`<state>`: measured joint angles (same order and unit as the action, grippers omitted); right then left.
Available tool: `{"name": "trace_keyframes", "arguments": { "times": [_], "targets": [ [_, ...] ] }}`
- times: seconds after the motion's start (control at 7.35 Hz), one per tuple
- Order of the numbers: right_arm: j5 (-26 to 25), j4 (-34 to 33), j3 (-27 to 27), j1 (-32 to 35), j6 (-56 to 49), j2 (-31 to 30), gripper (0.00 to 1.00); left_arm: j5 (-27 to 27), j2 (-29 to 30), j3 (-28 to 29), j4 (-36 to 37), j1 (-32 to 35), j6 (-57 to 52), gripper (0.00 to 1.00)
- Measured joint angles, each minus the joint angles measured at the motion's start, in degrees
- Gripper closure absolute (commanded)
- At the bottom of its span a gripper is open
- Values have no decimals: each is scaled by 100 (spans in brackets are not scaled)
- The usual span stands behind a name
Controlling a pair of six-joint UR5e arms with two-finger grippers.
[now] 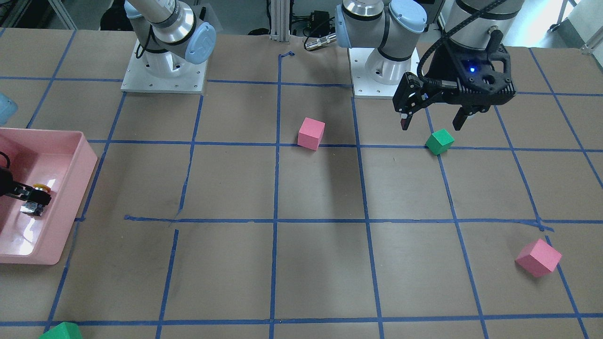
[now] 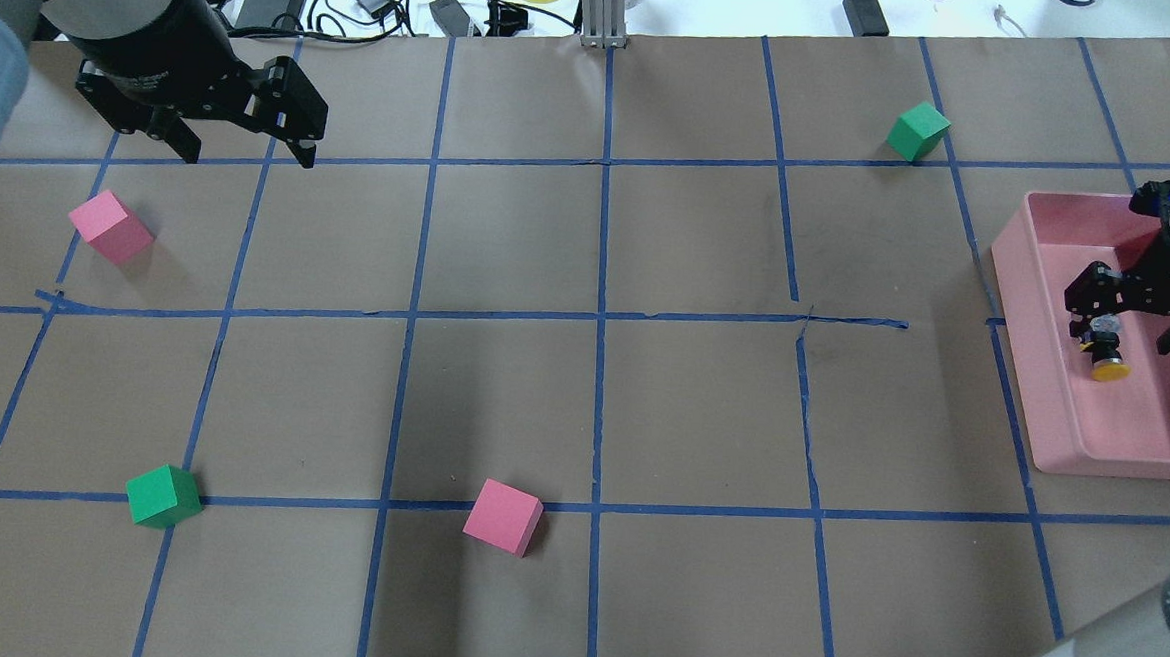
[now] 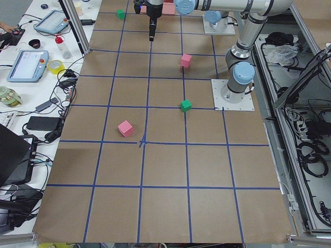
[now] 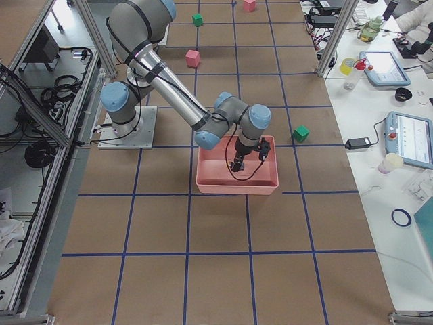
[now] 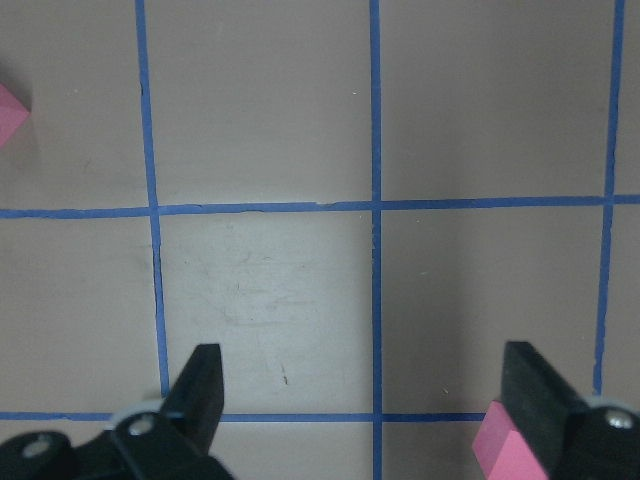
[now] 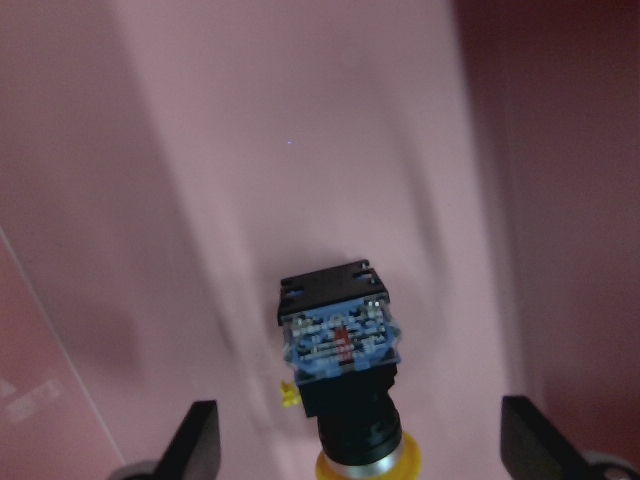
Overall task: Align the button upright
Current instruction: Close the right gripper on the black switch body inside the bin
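The button (image 1: 36,202) will lie steady on its side when I carry it out and put it down, because the black-and-blue body (image 6: 338,325) is boxy and has flat sides.
The button (image 6: 340,350) lies on its side on the floor of the pink tray (image 2: 1023,291). Its yellow cap points toward the wrist camera's lower edge and its black-and-blue body points away. It also shows in the overhead view (image 2: 1107,356). My right gripper (image 6: 365,445) is open, low in the tray, with a finger on either side of the button and neither touching it. My left gripper (image 2: 247,151) is open and empty, high above the table's left side (image 2: 110,227).
A pink cube (image 2: 503,516) and a green cube (image 2: 164,496) lie near the robot's side. Another green cube (image 2: 918,131) lies at the far right, beside the tray. Cables and chargers line the far edge of the table.
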<state>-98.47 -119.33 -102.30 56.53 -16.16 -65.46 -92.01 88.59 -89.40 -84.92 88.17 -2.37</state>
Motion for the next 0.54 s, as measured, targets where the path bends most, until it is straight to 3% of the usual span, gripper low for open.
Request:
{"name": "trace_keyframes", "arguments": {
  "times": [0.27, 0.41, 0.54],
  "targets": [
    [28, -80, 8, -7, -1, 138, 5, 31, 0, -1, -8, 4, 0, 0],
    [28, -97, 7, -11, -1, 201, 61, 38, 0, 0, -14, 2, 0, 0],
    [23, -101, 4, -15, -1, 237, 100, 45, 0, 0, -20, -1, 0, 0]
  ]
}}
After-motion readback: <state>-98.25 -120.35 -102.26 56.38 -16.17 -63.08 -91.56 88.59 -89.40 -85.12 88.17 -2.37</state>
